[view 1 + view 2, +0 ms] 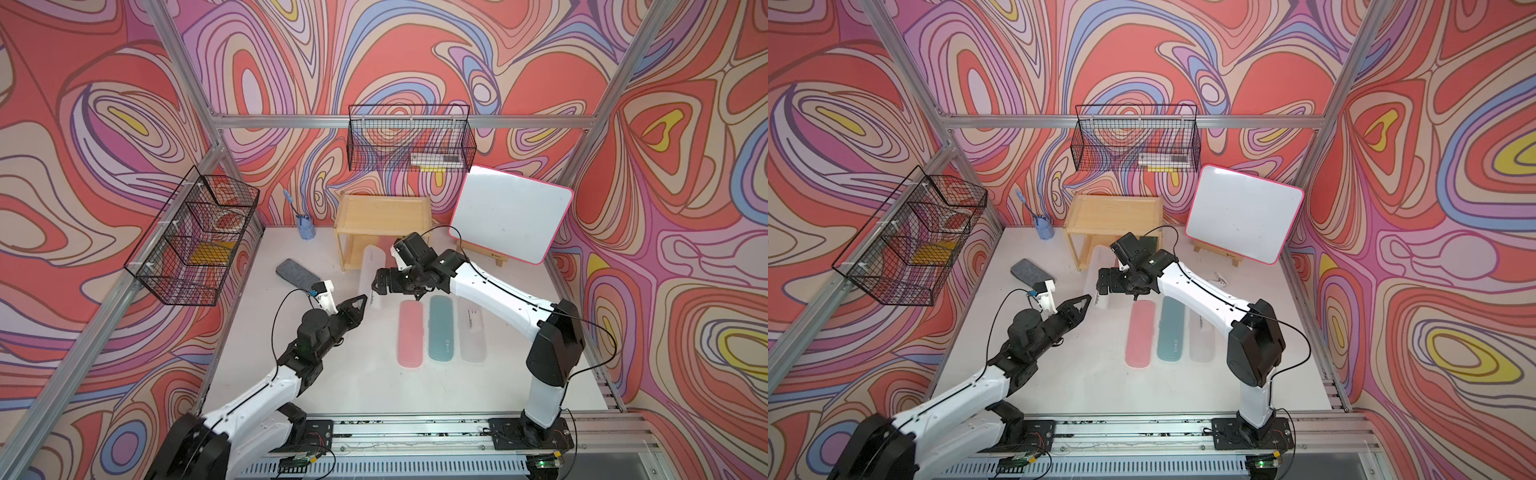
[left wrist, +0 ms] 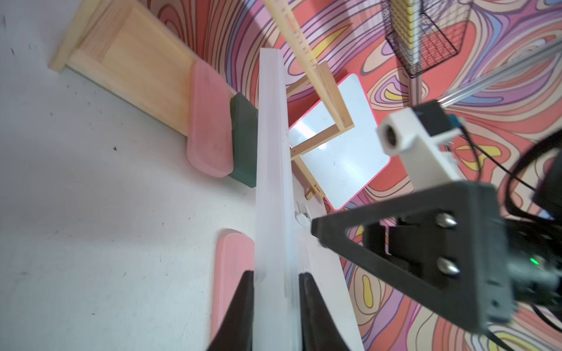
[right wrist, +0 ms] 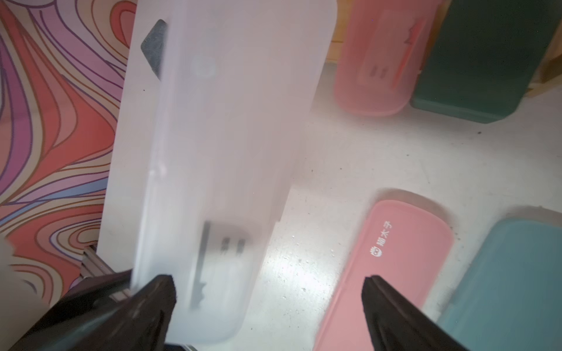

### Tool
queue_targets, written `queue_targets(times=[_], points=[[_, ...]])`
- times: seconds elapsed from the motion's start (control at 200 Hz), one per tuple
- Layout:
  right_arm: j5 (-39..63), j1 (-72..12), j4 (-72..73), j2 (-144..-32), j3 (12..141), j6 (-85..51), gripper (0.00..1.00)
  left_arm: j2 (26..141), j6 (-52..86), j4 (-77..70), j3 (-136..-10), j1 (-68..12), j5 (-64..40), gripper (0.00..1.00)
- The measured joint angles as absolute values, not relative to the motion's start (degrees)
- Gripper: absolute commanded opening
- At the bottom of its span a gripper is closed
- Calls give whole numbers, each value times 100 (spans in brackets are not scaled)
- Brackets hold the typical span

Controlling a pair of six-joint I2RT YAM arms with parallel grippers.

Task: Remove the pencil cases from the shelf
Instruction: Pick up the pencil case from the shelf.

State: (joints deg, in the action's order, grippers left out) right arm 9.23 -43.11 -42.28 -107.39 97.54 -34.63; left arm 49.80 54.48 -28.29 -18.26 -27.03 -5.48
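My left gripper is holding the frosted case on edge [image 1: 371, 268] by one end. My right gripper should take it and lay it down flat next to the row of cases [image 1: 380, 333].
My left gripper [image 2: 275, 282] is shut on one end of a frosted clear pencil case [image 2: 272, 152], held on edge above the table in front of the shelf [image 1: 382, 212]. In both top views the case [image 1: 371, 272] [image 1: 1096, 270] runs from the shelf towards the left gripper [image 1: 365, 297]. My right gripper [image 3: 269, 288] hangs open over the case's near end [image 3: 219, 152], holding nothing. A pink case [image 2: 209, 121] and a dark green case [image 2: 243, 142] lie on the shelf's lower tier. On the table lie a pink [image 1: 410, 332], a teal [image 1: 441, 328] and a clear case [image 1: 473, 332].
A grey pouch [image 1: 297, 274] lies left of the shelf, with a blue pen cup [image 1: 306, 228] behind it. A whiteboard on an easel [image 1: 511, 216] stands at the back right. Black wire baskets hang on the back wall [image 1: 409, 139] and left wall [image 1: 195, 241].
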Motion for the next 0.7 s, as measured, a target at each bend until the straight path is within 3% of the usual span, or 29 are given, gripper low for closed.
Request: queue_targets(times=[0.24,0.701], points=[[1643,-4351,-3553,-11091,9762,-3806,98,3990,4663,-1168,-1863,-2709,43,10],[2241,-4407,-2661,-11662,9983,-4324,98,3754,4453,-661,-1791,-2746,174,10]])
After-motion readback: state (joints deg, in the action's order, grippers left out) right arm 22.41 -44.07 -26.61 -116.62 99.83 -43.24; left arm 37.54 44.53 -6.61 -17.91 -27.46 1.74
